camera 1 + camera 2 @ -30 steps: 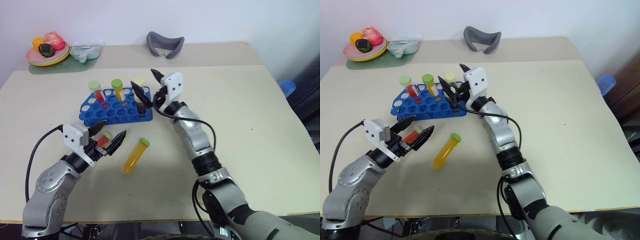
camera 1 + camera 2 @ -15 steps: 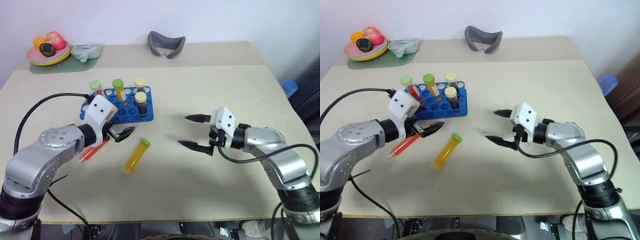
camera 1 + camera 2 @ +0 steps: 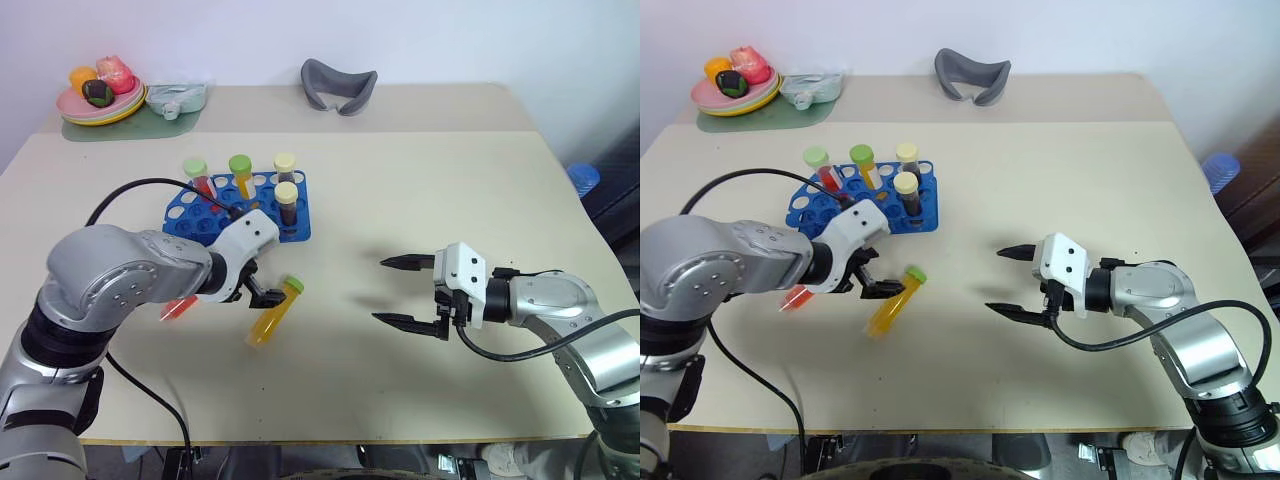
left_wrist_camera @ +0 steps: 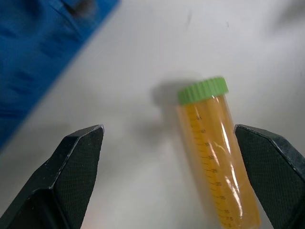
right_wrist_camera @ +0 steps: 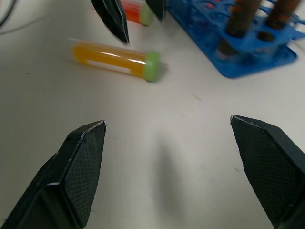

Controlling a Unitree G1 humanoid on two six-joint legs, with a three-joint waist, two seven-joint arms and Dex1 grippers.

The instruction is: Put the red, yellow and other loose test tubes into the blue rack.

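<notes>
I should use my left gripper to grab the yellow tube below the green cap and stand it up first, because the tube lies flat and right under my left gripper.
The blue rack stands left of the table's middle with several capped tubes upright in it. A yellow tube with a green cap lies in front of the rack. My left gripper hangs open just over its capped end, and the yellow tube sits between the fingers, close to one of them. A red tube lies on the table left of that gripper, partly behind the arm. My right gripper is open and holds nothing, well to the right of the tubes and pointing towards them.
At the far left corner sits a pink plate of fruit on a green mat, with a clear bag beside it. A grey curved object lies at the back centre. The right half of the table is bare.
My right gripper left the rack, where a dark tube now stands, and pulled back to the right. My left gripper swung right from the red tube and tipped down over the yellow tube.
</notes>
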